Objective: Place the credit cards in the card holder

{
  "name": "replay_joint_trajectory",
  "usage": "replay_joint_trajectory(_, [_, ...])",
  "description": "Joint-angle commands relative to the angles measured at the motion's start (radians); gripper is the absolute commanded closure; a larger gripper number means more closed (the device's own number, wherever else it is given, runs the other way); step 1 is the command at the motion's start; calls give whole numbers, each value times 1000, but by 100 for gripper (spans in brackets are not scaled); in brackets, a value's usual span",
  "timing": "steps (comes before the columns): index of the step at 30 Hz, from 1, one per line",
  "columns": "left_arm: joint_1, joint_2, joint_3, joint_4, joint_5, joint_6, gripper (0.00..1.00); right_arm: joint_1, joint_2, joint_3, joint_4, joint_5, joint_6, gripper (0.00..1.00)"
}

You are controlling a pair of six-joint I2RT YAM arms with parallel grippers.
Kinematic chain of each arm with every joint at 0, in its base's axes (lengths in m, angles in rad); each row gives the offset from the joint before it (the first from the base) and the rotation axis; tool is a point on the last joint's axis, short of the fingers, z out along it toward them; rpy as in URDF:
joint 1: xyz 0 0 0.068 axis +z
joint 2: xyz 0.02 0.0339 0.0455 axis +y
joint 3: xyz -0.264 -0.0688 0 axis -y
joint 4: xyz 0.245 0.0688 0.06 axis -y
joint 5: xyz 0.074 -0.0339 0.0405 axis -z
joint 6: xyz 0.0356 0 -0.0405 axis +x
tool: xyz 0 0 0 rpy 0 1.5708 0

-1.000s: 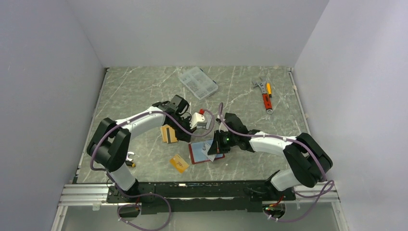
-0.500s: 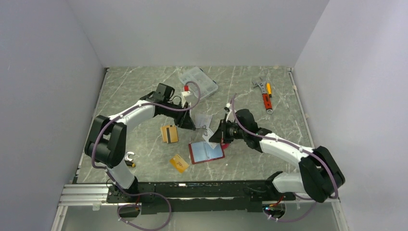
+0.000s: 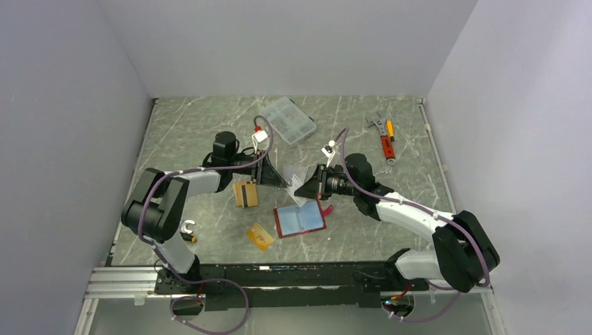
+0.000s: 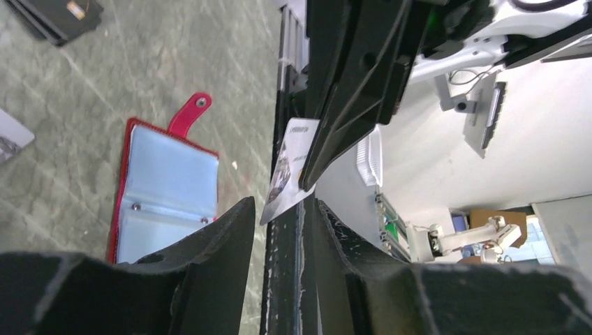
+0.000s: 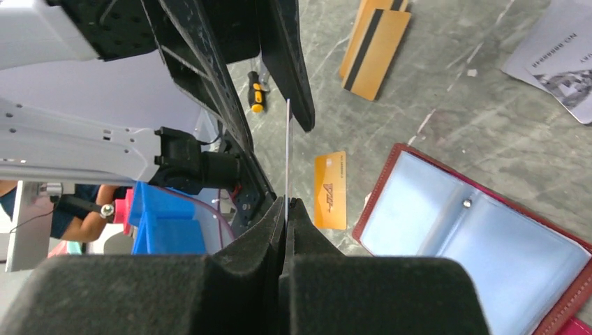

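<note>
My right gripper covers the middle of the silver-grey card, so my left gripper should steady the card while my right gripper takes it nearer the card's end.
The red card holder lies open on the table, its light blue inside up. Just above it, my right gripper is shut on a silver-grey credit card, seen edge-on in the right wrist view. My left gripper faces it, open. The card's free corner is between the left gripper's fingertips. Orange-gold credit cards lie on the table: a striped pile and a single one. Another silver-grey credit card lies flat.
A clear plastic compartment box sits at the back. A wrench and an orange-handled tool lie at the back right. A small pile of black credit cards lies near the other cards. A silver wrench rests by the left arm's base.
My left jaws have opened and the left arm has risen. The right gripper has swung up and away from the card holder, keeping the silver-grey card.
</note>
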Motion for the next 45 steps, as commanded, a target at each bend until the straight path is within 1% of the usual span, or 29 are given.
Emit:
replay_joint_trajectory(1, [28,-17,-38,459,77,-318,58,-2,3,40,135,-74,37,100])
replay_joint_trajectory(4, [29,-13,-51,529,72,-359,58,-1,14,43,149,-77,44,100])
replay_joint_trajectory(10, [28,-36,-46,506,73,-347,63,8,53,64,183,-71,52,100])
replay_joint_trajectory(12, [27,-47,-43,477,75,-328,64,12,64,72,193,-67,54,100])
replay_joint_trajectory(18, [27,-74,-36,317,76,-205,69,15,62,73,216,-65,58,100])
replay_joint_trajectory(22, [27,-73,-18,260,78,-171,80,24,58,79,210,-77,46,100])
replay_joint_trajectory(25, [27,-75,-8,245,79,-162,92,26,54,88,178,-98,27,100])
replay_joint_trajectory(26, [28,-78,-4,227,83,-149,99,24,51,95,159,-109,16,97])
replay_joint_trajectory(30, [27,-86,7,141,95,-92,100,1,45,153,28,-152,-64,83])
replay_joint_trajectory(33, [18,-96,13,104,106,-61,100,-46,66,212,-33,-238,-99,78])
replay_joint_trajectory(35, [10,-99,24,65,114,-34,100,-67,90,251,-59,-291,-118,78])
replay_joint_trajectory(37, [3,-104,29,56,121,-25,100,-74,113,287,-84,-338,-139,80])
replay_joint_trajectory(40, [0,-111,34,54,127,-24,100,-74,153,328,-123,-406,-167,81])
replay_joint_trajectory(43, [0,-114,39,43,131,-16,100,-74,165,331,-128,-441,-173,86])
replay_joint_trajectory(45, [1,-114,40,35,133,-10,100,-74,166,331,-147,-458,-188,86])
